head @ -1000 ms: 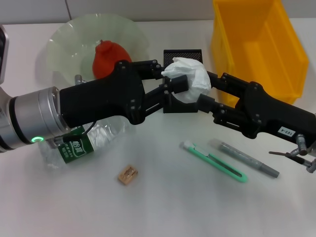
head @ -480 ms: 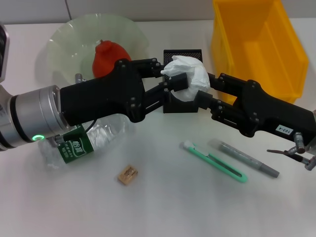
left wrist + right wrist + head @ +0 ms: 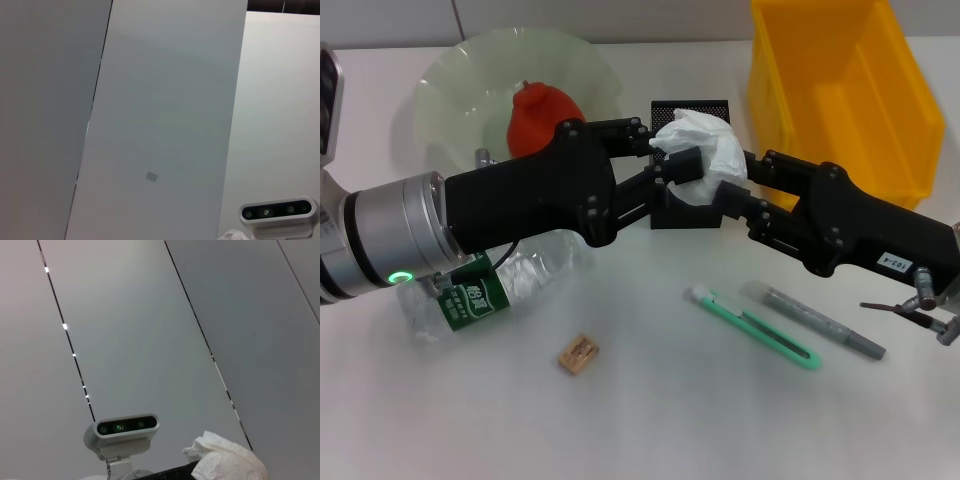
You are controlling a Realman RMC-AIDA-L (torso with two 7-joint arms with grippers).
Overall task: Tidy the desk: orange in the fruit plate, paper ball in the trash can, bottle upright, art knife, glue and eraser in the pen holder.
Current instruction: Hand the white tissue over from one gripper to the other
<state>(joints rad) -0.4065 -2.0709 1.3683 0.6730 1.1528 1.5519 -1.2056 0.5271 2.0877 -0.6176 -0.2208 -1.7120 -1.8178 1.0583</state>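
The trash can is on my right gripper's side, but my left gripper is holding the paper ball, so next my right gripper takes the ball from it.
The white paper ball hangs above the black mesh pen holder, and shows again in the right wrist view. My left gripper reaches in from the left and is shut on the ball's left side. From the right, my right gripper is shut on the ball's other side. The orange lies in the pale green fruit plate. The clear bottle lies on its side under my left arm. An eraser, green art knife and grey glue stick lie on the desk.
The yellow trash can stands at the back right, just behind my right arm. Both wrist views look at wall panels and the other arm's wrist camera.
My right gripper has edged left and slightly up against the paper ball. My left arm and the ball have hardly moved.
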